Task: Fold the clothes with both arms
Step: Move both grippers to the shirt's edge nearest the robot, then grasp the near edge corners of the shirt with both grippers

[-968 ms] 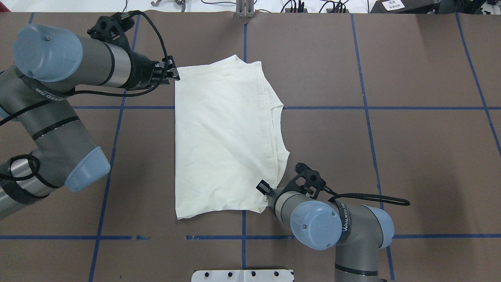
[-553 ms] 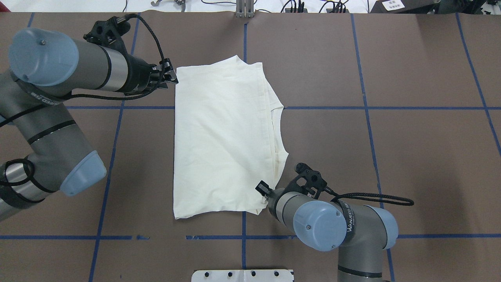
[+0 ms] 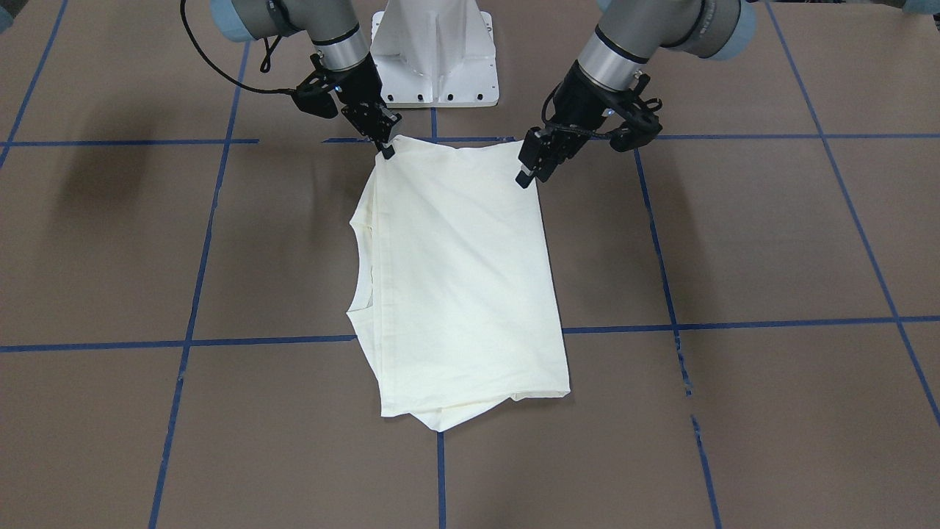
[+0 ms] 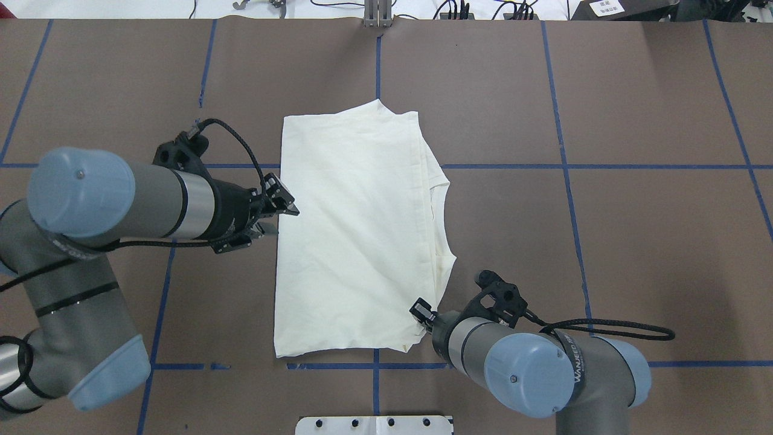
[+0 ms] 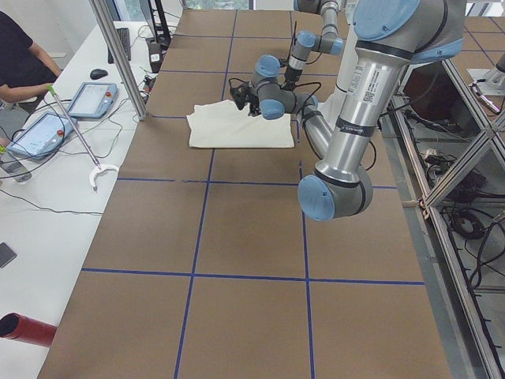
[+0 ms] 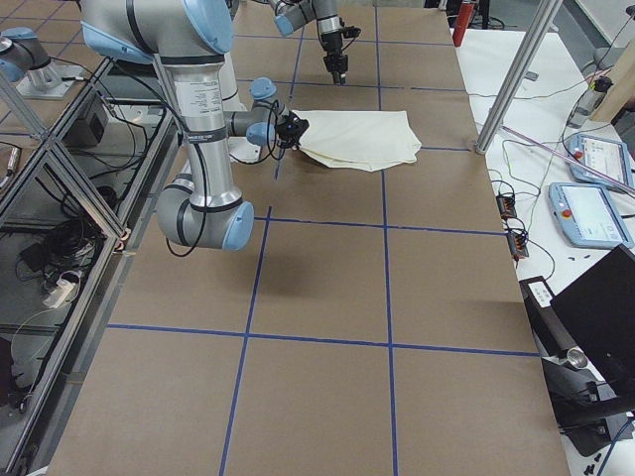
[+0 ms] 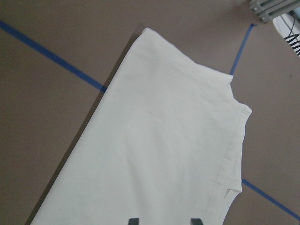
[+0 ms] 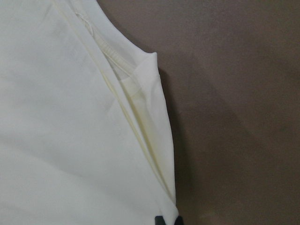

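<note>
The shirt has one near corner in my right gripper and its other near corner lying free, so my left gripper should pinch that free corner before folding.
The clothes are one cream shirt (image 4: 356, 241), folded into a long rectangle, plain side up, lying mid-table with the neckline on the overhead view's right. No print shows. My left gripper (image 4: 288, 208) hovers open over the shirt's left edge. In the left wrist view its two fingertips (image 7: 133, 220) stand apart above the cloth (image 7: 159, 140). My right gripper (image 4: 421, 314) is shut on the shirt's near right corner, low at the table. The front view shows it pinching that corner (image 3: 385, 147), and the right wrist view shows the layered edge (image 8: 154, 154) running into its tips.
Blue tape lines grid the brown table. The white base pedestal (image 3: 433, 59) stands at the robot's edge. A metal post (image 5: 118, 55), control pendants (image 5: 91, 99) and a seated person (image 5: 20, 55) are beyond the far edge. A red cylinder (image 5: 28, 330) lies off the table.
My left gripper let go of the shirt's far left corner, opened, and drew back toward the robot along the left edge. The shirt slid slightly toward the robot with the right gripper.
</note>
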`<state>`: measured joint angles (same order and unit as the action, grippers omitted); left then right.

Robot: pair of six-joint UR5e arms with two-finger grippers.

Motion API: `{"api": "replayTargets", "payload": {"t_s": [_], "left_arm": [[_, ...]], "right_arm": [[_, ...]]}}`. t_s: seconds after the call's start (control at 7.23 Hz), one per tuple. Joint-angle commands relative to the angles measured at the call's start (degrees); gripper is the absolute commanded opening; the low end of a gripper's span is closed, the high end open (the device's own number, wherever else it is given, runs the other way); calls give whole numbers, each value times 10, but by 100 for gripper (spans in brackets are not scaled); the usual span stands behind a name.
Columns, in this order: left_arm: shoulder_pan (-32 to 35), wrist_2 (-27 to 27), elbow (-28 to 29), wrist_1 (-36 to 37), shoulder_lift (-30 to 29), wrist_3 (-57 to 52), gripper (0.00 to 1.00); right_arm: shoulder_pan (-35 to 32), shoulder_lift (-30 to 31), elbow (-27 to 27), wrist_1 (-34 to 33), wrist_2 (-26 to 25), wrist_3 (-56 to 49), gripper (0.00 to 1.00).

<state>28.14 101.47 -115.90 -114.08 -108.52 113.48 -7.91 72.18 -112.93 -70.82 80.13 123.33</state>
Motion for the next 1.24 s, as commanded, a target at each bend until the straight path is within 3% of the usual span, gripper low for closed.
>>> {"api": "replayTargets", "payload": {"t_s": [0.0,0.41,0.55,0.69,0.83,1.11], "left_arm": [[-99,-74,-22,-1,38,36,59],[-169,-85,-24,4,67,100,89],[-193,-142,-21,24,67,102,97],[-202,-152,-20,36,63,103,89],[-207,-153,-17,36,62,115,75],[-218,-154,8,36,58,118,63]], "right_arm": [[18,21,-9,2,-6,7,0],[29,30,-12,2,-15,7,0],[29,31,-15,2,-15,7,0],[29,31,-15,2,-15,7,0],[28,31,-16,2,-15,7,0],[28,31,-16,2,-15,7,0]]}}
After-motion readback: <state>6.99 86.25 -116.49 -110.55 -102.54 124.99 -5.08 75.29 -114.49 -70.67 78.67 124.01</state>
